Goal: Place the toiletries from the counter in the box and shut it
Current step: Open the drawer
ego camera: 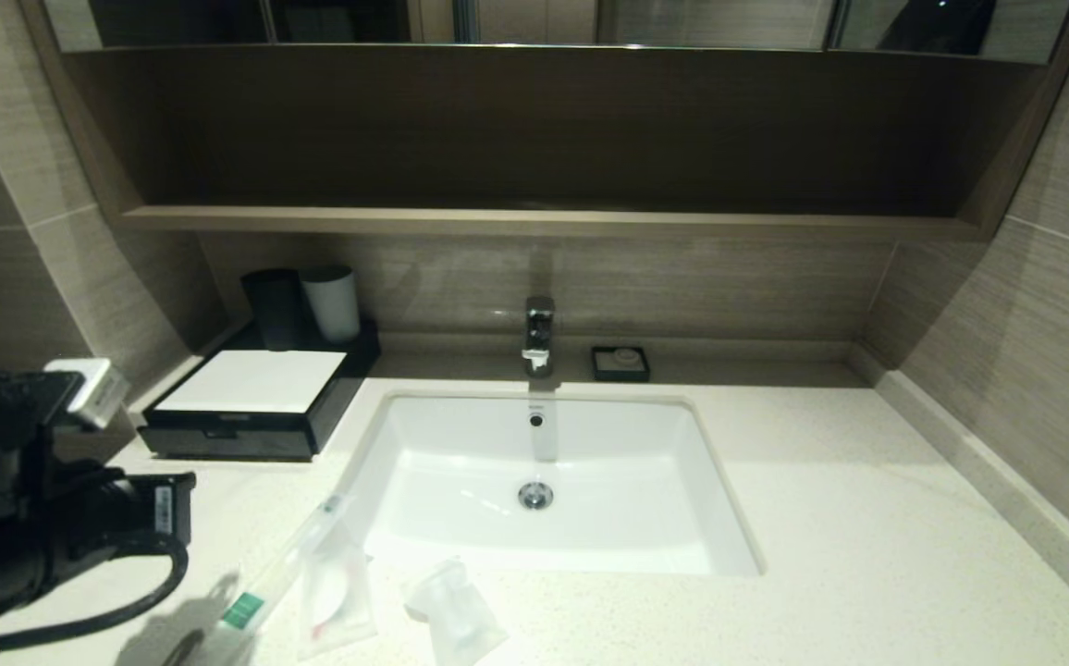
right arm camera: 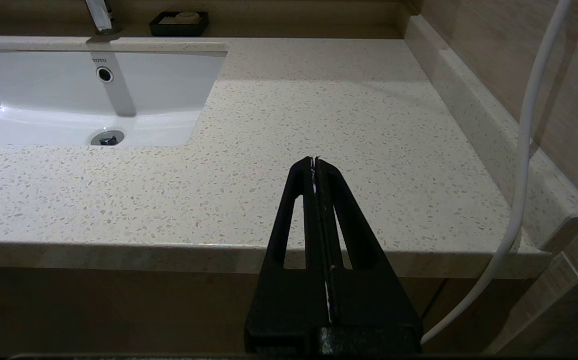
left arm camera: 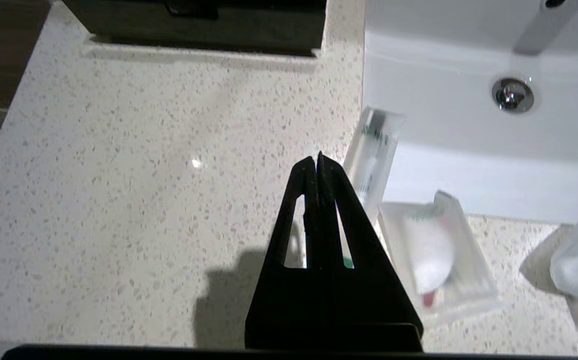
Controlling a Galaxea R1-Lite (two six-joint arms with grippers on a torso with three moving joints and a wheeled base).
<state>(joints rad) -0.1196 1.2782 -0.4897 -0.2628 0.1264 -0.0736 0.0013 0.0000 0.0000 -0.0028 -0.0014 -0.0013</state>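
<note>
The black box's drawer [ego camera: 259, 437] is too far in for the toiletries to fit, so my left gripper should first hook the drawer front's notch [left arm camera: 192, 10] and open the drawer.
The toiletries lie on the counter [ego camera: 867, 555] at its front left. They are a long toothbrush packet [ego camera: 287, 572] with a green label, a flat packet [ego camera: 336, 592] leaning on it, and a crumpled one [ego camera: 456, 615] to its right. The black box [ego camera: 229, 435] with the white top stands at the back left, its drawer front pushed in. My left gripper [left arm camera: 318, 160] is shut and empty. It hangs over bare counter just left of the toothbrush packet [left arm camera: 374, 150] and the flat packet [left arm camera: 439, 255]. My right gripper [right arm camera: 315, 161] is shut and empty, off the counter's front edge at the right.
The white basin [ego camera: 682, 518] is sunk in the counter's middle, with a tap [ego camera: 539, 333] behind it and a small black soap dish [ego camera: 620, 363] beside that. A dark cup [ego camera: 274, 307] and a white cup [ego camera: 331, 302] stand behind the box. A white cable [right arm camera: 524, 150] hangs near the right wall.
</note>
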